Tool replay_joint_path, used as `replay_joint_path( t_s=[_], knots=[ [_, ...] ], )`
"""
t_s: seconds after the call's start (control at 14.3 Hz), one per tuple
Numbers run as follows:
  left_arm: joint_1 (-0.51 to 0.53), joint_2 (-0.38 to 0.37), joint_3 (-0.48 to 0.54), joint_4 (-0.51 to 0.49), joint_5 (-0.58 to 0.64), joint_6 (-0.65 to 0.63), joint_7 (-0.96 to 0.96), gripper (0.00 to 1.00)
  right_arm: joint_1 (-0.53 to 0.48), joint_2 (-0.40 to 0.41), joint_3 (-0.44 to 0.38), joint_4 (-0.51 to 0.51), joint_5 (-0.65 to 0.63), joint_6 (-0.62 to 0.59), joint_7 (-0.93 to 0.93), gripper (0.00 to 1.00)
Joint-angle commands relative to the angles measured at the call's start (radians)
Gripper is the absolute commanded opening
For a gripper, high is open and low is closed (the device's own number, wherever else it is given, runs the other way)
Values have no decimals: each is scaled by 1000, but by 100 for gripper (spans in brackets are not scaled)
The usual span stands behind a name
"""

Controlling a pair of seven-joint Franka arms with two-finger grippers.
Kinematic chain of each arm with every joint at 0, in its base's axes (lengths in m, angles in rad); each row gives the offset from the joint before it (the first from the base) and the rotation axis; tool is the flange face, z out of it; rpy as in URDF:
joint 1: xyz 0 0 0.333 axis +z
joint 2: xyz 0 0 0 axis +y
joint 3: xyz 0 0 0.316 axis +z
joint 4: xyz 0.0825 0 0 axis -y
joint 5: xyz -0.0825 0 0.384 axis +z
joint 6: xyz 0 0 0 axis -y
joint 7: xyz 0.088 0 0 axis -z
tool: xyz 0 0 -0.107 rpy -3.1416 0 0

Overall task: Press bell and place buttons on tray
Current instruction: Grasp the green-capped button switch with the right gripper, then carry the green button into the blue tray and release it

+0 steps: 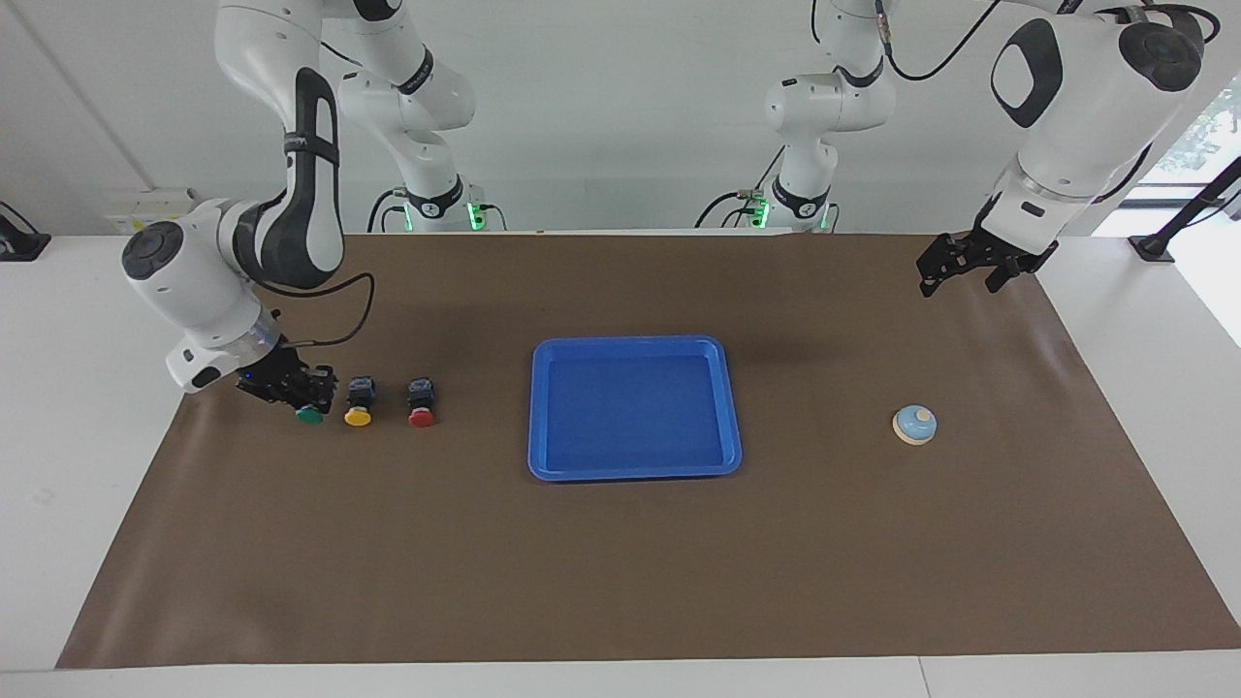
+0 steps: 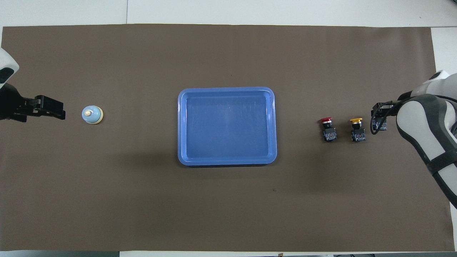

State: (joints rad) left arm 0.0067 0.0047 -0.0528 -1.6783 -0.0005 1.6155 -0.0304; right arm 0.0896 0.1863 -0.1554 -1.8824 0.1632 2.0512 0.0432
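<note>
I should keep carrying the green button in my right gripper, as the blue tray lies clear, until the button stands inside the tray's near side.
My right gripper is shut on the green button, holding it low over the mat close beside the yellow button. In the overhead view the right gripper covers most of the green button. The red button stands beside the yellow one, toward the blue tray, which lies in the middle with nothing in it. The light-blue bell sits toward the left arm's end. My left gripper hangs open in the air, over the mat near the bell.
A brown mat covers the table, with white tabletop showing round its edges. The yellow button and red button stand in a row between the right gripper and the tray.
</note>
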Motion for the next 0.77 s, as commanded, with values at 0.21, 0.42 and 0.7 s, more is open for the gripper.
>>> replay_joint_path(
  t_s=[0.21,0.42,0.7],
  knots=[
    [1,-11,2,-1,2,7,-5,100,333,31,0,64,6,41,510,0],
    [1,-11,2,-1,2,7,-5,100,459,88,2,80,4,94,635,0],
    [1,-11,2,-1,2,7,-5,100,515,125,2,2,-1,196,638,4]
  ],
)
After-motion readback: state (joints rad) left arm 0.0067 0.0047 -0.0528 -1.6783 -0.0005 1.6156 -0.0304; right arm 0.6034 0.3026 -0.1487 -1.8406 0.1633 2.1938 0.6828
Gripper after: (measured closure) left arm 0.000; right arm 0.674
